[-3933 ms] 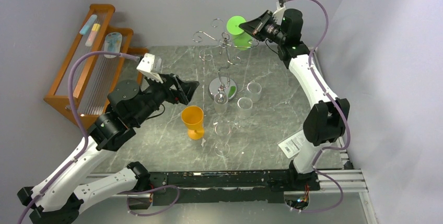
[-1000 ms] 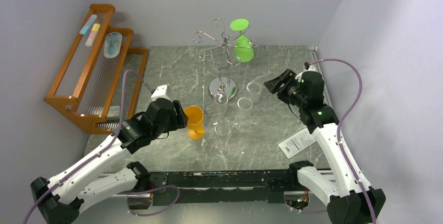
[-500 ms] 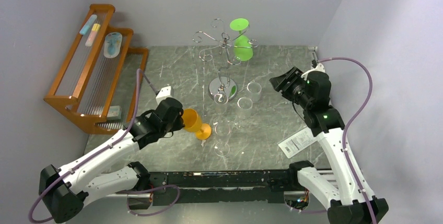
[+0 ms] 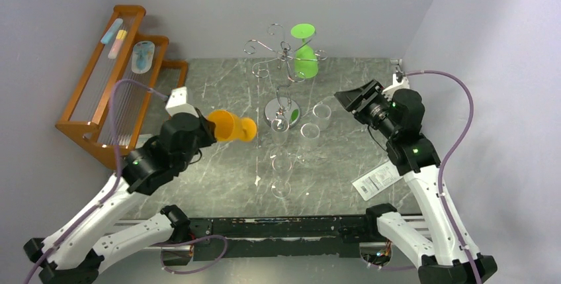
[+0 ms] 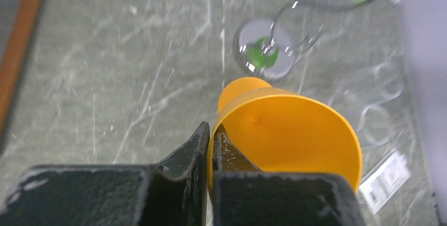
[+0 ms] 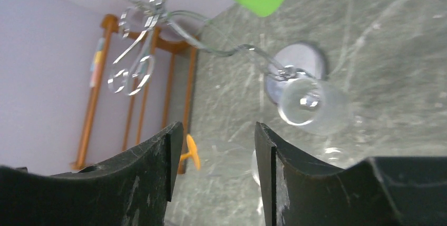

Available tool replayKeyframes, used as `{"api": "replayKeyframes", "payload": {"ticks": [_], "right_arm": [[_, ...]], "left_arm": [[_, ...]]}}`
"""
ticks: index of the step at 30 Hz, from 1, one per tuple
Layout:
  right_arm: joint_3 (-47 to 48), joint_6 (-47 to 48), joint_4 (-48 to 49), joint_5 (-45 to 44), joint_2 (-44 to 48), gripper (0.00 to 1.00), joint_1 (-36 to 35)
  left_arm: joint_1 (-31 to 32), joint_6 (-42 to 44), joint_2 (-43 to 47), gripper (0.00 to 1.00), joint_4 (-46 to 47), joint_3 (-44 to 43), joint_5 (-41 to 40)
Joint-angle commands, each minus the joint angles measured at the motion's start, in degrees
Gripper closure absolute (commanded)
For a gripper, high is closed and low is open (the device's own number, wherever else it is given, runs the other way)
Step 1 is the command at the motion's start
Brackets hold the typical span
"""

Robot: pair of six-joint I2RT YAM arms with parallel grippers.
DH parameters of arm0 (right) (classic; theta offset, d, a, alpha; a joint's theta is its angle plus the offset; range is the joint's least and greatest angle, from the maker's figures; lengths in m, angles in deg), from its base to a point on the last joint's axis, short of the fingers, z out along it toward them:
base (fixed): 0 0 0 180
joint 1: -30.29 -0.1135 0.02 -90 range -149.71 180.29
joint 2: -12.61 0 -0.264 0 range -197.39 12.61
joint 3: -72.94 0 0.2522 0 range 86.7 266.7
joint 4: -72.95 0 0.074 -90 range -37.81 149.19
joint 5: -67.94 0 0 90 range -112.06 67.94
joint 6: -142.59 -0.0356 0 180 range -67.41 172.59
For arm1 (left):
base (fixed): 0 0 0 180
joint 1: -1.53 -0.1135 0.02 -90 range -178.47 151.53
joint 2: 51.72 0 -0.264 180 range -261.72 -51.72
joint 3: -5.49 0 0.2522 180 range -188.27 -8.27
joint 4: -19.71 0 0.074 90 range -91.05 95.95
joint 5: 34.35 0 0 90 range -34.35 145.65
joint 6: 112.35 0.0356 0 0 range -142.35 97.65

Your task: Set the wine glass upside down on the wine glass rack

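The tipped orange wine glass is held by its rim [image 4: 214,120] in my left gripper, so next my right gripper grabs the stem [image 4: 240,128] and turns the glass's foot up before hanging the glass.
My left gripper [image 4: 209,126] is shut on the rim of an orange wine glass [image 4: 229,126], one finger inside the bowl and one outside. The glass hangs above the table, tipped on its side with its foot toward the wine glass rack [image 4: 284,51]. In the left wrist view the orange bowl [image 5: 295,131] fills the space beside the gripper [image 5: 211,129]. The chrome rack has a round shiny base [image 4: 282,110] and holds a green glass [image 4: 307,60] upside down. My right gripper [image 4: 349,101] stands open and empty, right of the rack.
Clear glasses [image 4: 322,113] [image 4: 309,133] [image 4: 280,129] stand near the rack's base, and a clear wine glass [image 4: 282,173] stands in front of them. A brown wooden stepped rack [image 4: 109,82] is at the back left. A paper label [image 4: 375,180] lies at the right.
My left gripper closed on the orange glass's rim, lifted it off the table and tipped it sideways, moving back and left. The right arm moved away from the rack and its jaws opened partway.
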Motion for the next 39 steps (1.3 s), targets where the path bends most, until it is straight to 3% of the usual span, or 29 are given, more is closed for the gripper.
{"api": "replayKeyframes", "payload": {"ticks": [1, 5, 10, 15, 20, 26, 34, 39], "right_arm": [[1.02, -5.60, 6.89, 3.78, -0.53, 0.42, -4.99], [0.26, -7.84, 14.75, -2.79, -2.53, 0.35, -18.96], [1.74, -9.22, 23.11, -10.45, -5.31, 0.28, -30.27], [3.18, -14.08, 33.53, -15.32, -10.65, 0.27, -39.35], [8.07, -22.15, 35.98, -22.14, -17.87, 0.35, -46.70], [12.96, -28.54, 38.71, -27.85, -24.00, 0.38, -51.82], [16.63, -32.85, 37.33, -31.79, -28.48, 0.39, -52.54], [17.68, -33.71, 43.78, -28.36, -31.82, 0.46, -52.50]], "left_arm": [[0.36, 6.22, 2.72, 0.95, 0.95, -6.63, -6.79], [0.36, 10.82, 3.60, 0.95, 2.45, -13.12, -7.12], [0.36, 13.73, 4.71, 0.95, 2.44, -20.06, -7.58], [0.31, 15.12, 9.50, 0.95, 12.15, -16.65, -5.69], [0.31, 18.19, 14.67, 0.95, 27.49, -7.94, -4.23], [0.36, 22.84, 17.48, 0.95, 39.09, -1.02, -2.94], [0.35, 24.29, 19.15, 0.95, 42.47, 0.75, 3.34], [0.34, 26.55, 20.67, 0.95, 42.93, 1.24, 9.00]]}}
